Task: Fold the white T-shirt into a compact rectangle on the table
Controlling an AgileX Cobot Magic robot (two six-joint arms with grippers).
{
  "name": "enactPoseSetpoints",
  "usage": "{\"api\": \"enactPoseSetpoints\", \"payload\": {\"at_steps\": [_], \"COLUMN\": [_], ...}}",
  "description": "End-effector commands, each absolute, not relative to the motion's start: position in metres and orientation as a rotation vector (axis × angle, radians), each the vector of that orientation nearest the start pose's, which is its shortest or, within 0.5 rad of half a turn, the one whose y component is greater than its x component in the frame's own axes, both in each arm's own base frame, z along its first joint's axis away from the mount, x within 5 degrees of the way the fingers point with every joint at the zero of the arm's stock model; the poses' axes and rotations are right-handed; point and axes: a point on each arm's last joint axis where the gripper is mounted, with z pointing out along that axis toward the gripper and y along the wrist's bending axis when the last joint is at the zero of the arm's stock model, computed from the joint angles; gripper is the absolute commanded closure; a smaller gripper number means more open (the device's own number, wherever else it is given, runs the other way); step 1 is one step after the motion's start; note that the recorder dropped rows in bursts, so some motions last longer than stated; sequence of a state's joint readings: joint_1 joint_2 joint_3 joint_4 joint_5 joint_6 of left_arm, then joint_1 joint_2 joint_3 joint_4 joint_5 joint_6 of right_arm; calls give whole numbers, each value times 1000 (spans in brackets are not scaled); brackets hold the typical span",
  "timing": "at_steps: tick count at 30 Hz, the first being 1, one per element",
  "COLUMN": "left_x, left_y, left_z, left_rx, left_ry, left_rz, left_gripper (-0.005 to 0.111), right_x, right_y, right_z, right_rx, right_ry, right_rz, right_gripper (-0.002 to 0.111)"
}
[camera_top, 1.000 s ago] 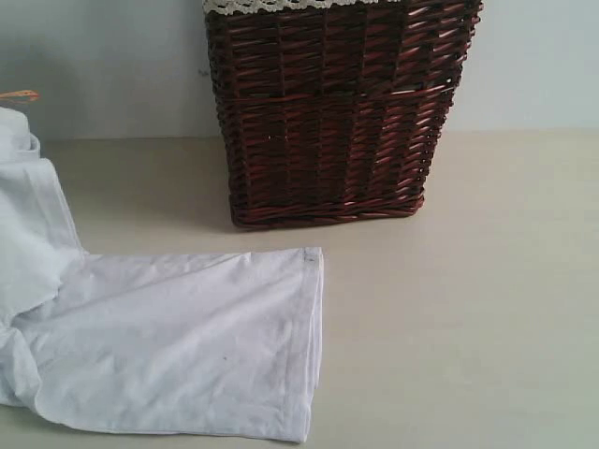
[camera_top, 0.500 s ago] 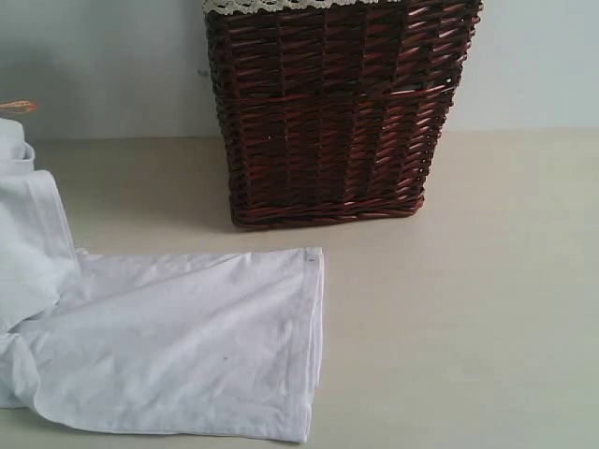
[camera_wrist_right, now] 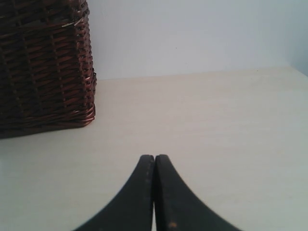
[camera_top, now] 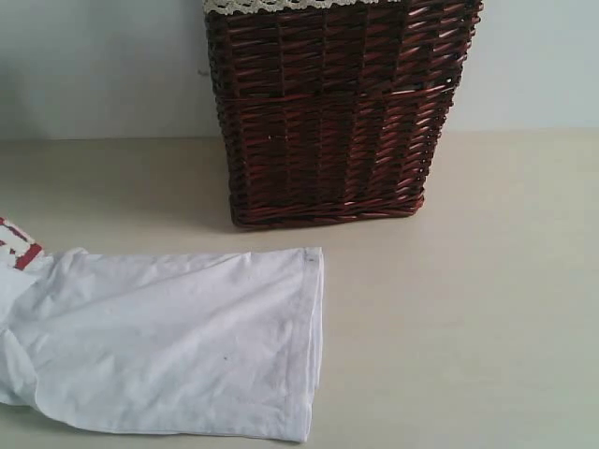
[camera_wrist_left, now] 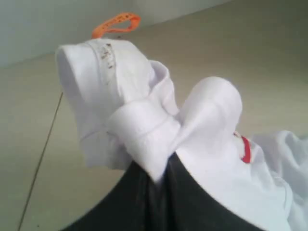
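I need to bring the T-shirt's collar end (camera_wrist_left: pixel 113 72) back over the T-shirt toward the hem edge (camera_top: pixel 311 346), because my left gripper is holding the collar end out away from the hem edge.
The white T-shirt (camera_top: pixel 178 341) lies flat on the beige table (camera_top: pixel 468 309) at the lower left of the exterior view, its hem edge toward the middle and a bit of red lettering at the far left edge. Neither gripper shows in that view. In the left wrist view my left gripper (camera_wrist_left: pixel 160 178) is shut on a bunched fold of the white T-shirt (camera_wrist_left: pixel 144 130), lifted above the table, with the orange collar tag (camera_wrist_left: pixel 115 24) sticking up behind it. My right gripper (camera_wrist_right: pixel 154 159) is shut with nothing in it, low over bare table (camera_wrist_right: pixel 216 120).
A dark wicker basket (camera_top: pixel 332 112) with white lace trim stands at the back centre against the pale wall, just behind the shirt's hem corner. In the right wrist view the basket (camera_wrist_right: pixel 43 62) stands off to one side of the right gripper.
The raised part of the shirt with the orange tag has left the exterior view at the left edge. Red lettering now shows there. The flat part has barely shifted.
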State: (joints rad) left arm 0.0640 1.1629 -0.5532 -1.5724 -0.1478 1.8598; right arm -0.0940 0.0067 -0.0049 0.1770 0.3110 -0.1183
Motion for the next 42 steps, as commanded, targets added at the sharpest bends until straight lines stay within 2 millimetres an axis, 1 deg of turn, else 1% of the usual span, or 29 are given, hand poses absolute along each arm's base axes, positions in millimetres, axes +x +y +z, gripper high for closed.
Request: {"api": "enactPoseSetpoints", "payload": {"at_steps": [1,5,8,10,13,15,16,24,27,30,32,35,37,39,42], "left_x": [237,249,257,260,263,264,264,270,274,279,284,289,290,290,286], "left_y": [27,20,8,-2,-16,-23,-26,-38,-40,-34,-27,-12,-7,-5,-3], "left_z": [280,306,318,321,317,312,310,297,290,285,280,275,273,271,263], "left_rx": [91,113,103,80,44,63,82,187,189,148,97,12,41,101,135], "left_ry": [1985,1906,1864,1850,1869,1895,1904,1968,1987,2006,2020,2029,2034,2038,2062], "left_rz": [342,247,49,-129,-403,-512,-530,-451,-403,-328,-239,-59,37,98,171], "left_gripper": [107,107,107,107,107,107,107,107,107,107,107,107,107,107,107], "right_x": [54,54,54,54,54,54,54,54,54,54,54,54,54,54,54], "right_y": [0,0,0,0,0,0,0,0,0,0,0,0,0,0,0], "right_z": [186,186,186,186,186,186,186,186,186,186,186,186,186,186,186], "right_rx": [88,88,88,88,88,88,88,88,88,88,88,88,88,88,88], "right_ry": [1786,1786,1786,1786,1786,1786,1786,1786,1786,1786,1786,1786,1786,1786,1786], "right_rz": [15,15,15,15,15,15,15,15,15,15,15,15,15,15,15], "right_gripper": [108,108,108,108,108,108,108,108,108,108,108,108,108,108,108]}}
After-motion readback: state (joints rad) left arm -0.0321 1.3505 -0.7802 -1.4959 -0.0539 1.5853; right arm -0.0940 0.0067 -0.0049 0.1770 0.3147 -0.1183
